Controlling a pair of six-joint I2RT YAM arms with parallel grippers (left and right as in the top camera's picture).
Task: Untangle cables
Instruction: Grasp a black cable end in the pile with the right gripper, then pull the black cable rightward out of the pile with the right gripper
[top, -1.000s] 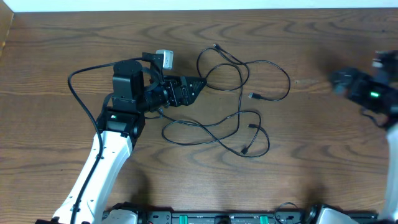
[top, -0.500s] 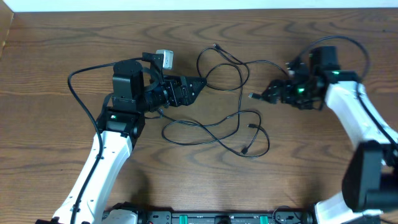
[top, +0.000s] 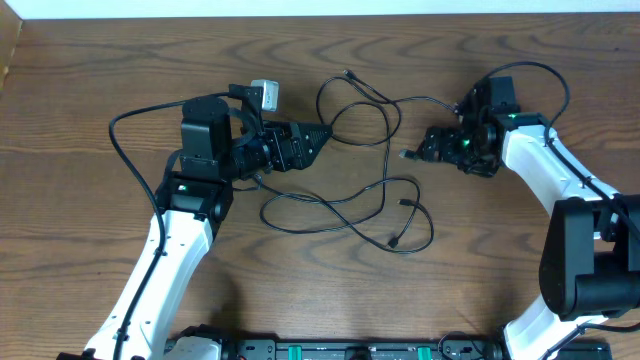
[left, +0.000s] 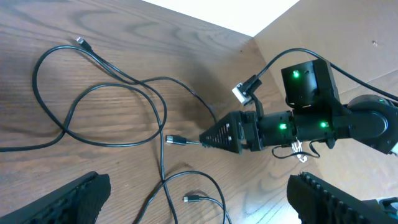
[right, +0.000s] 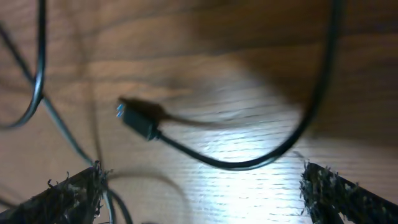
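I should go on lowering my right gripper around the cable's rising part (right: 317, 99) until the fingers can close, because the cable's curve (right: 249, 164) behind the plug is clear of the other loops.
Several thin black cables (top: 372, 190) lie tangled in loops mid-table, with small plug ends (top: 394, 241). My left gripper (top: 320, 137) hovers at the tangle's left side, jaws wide open and empty; in its wrist view (left: 199, 211) a loop and a plug (left: 189, 199) lie between the fingers. My right gripper (top: 424, 148) points left at another plug (top: 406, 155), just short of it. In the right wrist view that plug (right: 140, 122) lies ahead of the gripper (right: 205, 199), whose jaws are open with a cable curve between them. No white cable shows.
A thick black arm wire (top: 118, 135) loops out left of the left arm. The right arm's own wire (top: 560, 85) arcs at the back right. A white wall edge (top: 320, 8) runs along the table's far side. The arm bases sit on a rail (top: 350, 350) at the front.
The right arm has swung in from the right edge and now sits low by the plug at the tangle's right side. The left arm and the cables have not moved.
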